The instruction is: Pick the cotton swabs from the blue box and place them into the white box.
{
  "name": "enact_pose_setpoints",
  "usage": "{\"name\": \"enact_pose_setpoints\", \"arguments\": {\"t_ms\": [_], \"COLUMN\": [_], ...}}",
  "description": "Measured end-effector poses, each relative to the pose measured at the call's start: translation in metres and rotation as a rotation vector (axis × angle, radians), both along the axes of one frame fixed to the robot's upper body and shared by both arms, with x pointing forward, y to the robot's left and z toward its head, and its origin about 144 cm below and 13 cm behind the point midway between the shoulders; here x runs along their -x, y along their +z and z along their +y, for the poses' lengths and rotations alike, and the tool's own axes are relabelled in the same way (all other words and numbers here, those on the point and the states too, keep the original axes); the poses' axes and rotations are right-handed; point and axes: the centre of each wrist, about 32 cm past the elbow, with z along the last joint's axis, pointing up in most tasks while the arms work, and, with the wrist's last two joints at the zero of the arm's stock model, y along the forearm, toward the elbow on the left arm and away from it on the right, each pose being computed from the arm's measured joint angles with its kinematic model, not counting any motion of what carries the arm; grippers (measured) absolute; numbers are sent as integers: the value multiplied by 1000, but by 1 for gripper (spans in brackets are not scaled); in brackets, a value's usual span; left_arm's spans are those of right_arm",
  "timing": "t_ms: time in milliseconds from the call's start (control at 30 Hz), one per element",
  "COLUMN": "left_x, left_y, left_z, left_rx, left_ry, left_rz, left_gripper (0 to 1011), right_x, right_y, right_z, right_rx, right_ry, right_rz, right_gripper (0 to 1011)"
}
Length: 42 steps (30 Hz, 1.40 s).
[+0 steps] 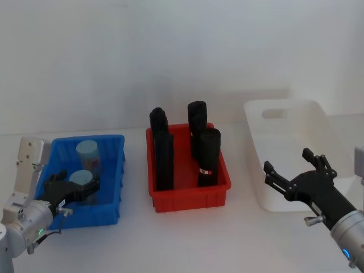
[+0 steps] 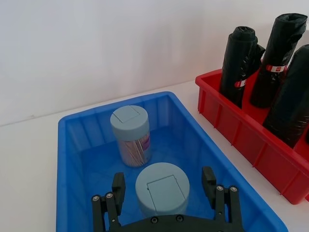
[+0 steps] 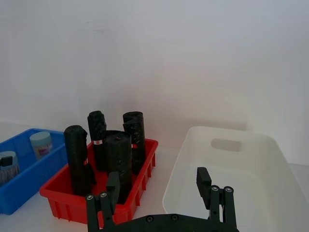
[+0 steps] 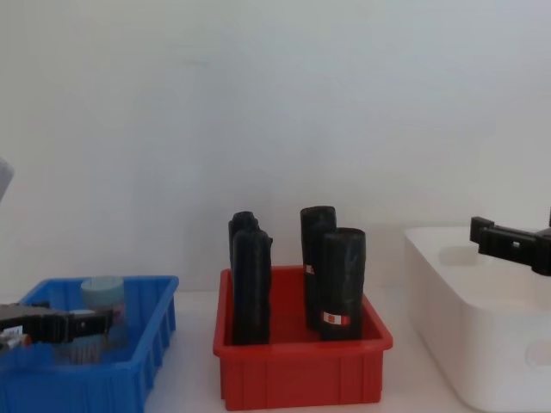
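Note:
The nearer jar point(image 4: 82, 350) should come up whole under the pale blue cap when the robot lifts that cap, because the cap sits level with its flap shut flush point(image 2: 166, 193).
Two cotton swab jars with pale blue caps stand in the blue box point(image 1: 116, 170) point(image 2: 116, 106). The nearer jar point(image 1: 81, 177) point(image 2: 161, 188) sits between the fingers of my left gripper point(image 1: 79, 185) point(image 2: 163, 183), which is open with a gap on each side of the cap. The farther jar point(image 1: 88, 154) point(image 2: 130, 128) stands free toward the box's back wall. My right gripper point(image 1: 287, 160) point(image 3: 158, 180) hangs open and holds nothing, over the front left part of the white box point(image 1: 253, 131) point(image 3: 193, 133).
Between the two boxes stands a red bin point(image 1: 190, 196) point(image 4: 301, 374) holding several tall black rolls point(image 1: 209, 156). A white wall runs close behind the table. Bare tabletop lies in front of all three containers.

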Motion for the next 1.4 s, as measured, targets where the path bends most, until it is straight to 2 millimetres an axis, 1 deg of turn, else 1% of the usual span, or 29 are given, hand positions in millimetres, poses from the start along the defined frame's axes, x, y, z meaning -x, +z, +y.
{"name": "enact_pose_setpoints", "arguments": {"t_ms": [33, 233, 267, 300, 367, 400, 433, 467, 733, 867, 1067, 1400], "left_x": [0, -2, -3, -3, -4, -4, -4, -4, -6, -6, -5, 1], "left_y": [0, -2, -3, -3, -4, -4, -4, -4, -1, 5, 20, 59], "left_z": [0, 1, 1, 1, 1, 1, 1, 1, -1, -2, -5, -11], "left_rx": [0, 2, 3, 3, 4, 5, 5, 5, -4, -14, -28, -40], "left_ry": [0, -7, -9, -10, -14, -16, -17, -18, -28, -37, -54, -114], "left_rz": [0, 8, 9, 9, 7, 6, 6, 6, -3, -20, -60, -116], "left_gripper": [1000, 892, 861, 809, 772, 712, 712, 678, 669, 669, 669, 669], "right_x": [0, 0, 0, 0, 0, 0, 0, 0, 0, 0, 0, 0], "right_y": [0, 0, 0, 0, 0, 0, 0, 0, 0, 0, 0, 0], "right_z": [0, 0, 0, 0, 0, 0, 0, 0, 0, 0, 0, 0], "right_rx": [0, 0, 0, 0, 0, 0, 0, 0, 0, 0, 0, 0], "right_ry": [0, 0, 0, 0, 0, 0, 0, 0, 0, 0, 0, 0], "right_rz": [0, 0, 0, 0, 0, 0, 0, 0, 0, 0, 0, 0], "right_gripper": [1001, 1001, 1001, 1001, 1001, 1001, 1001, 1001, 1001, 1001, 1001, 1001]}}
